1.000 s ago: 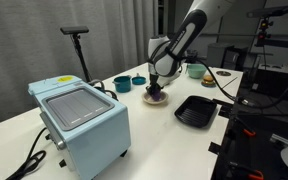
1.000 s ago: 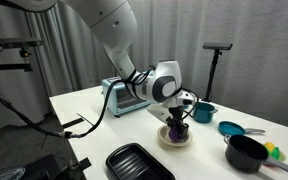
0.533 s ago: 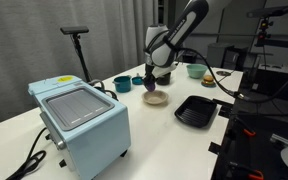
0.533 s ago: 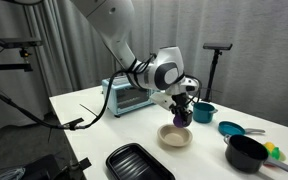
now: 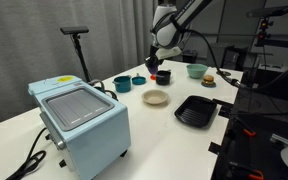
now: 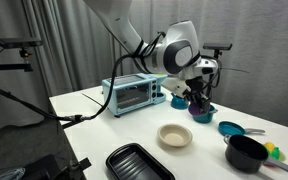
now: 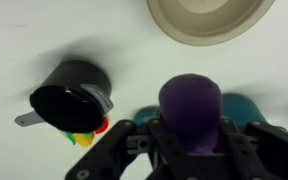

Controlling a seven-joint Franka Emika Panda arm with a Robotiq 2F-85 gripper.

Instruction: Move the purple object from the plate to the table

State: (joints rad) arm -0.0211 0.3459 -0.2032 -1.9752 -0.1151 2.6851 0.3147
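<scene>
My gripper should go on going to the open table between the black pot and the black tray, then go down and let go there. The purple object is high above the dishes.
My gripper is raised high above the white table and is shut on the purple object, a rounded purple lump that fills the jaws in the wrist view. It also shows in an exterior view. The beige plate lies empty on the table below and nearer than the gripper. It shows in both exterior views and at the top of the wrist view.
A black ridged tray lies beside the plate. A light blue toaster oven stands at the near left. Teal cookware and a black pot with coloured items beside it stand around the plate.
My gripper has lifted the purple object off the plate and carried it up and away toward the teal cookware. The plate is now empty.
</scene>
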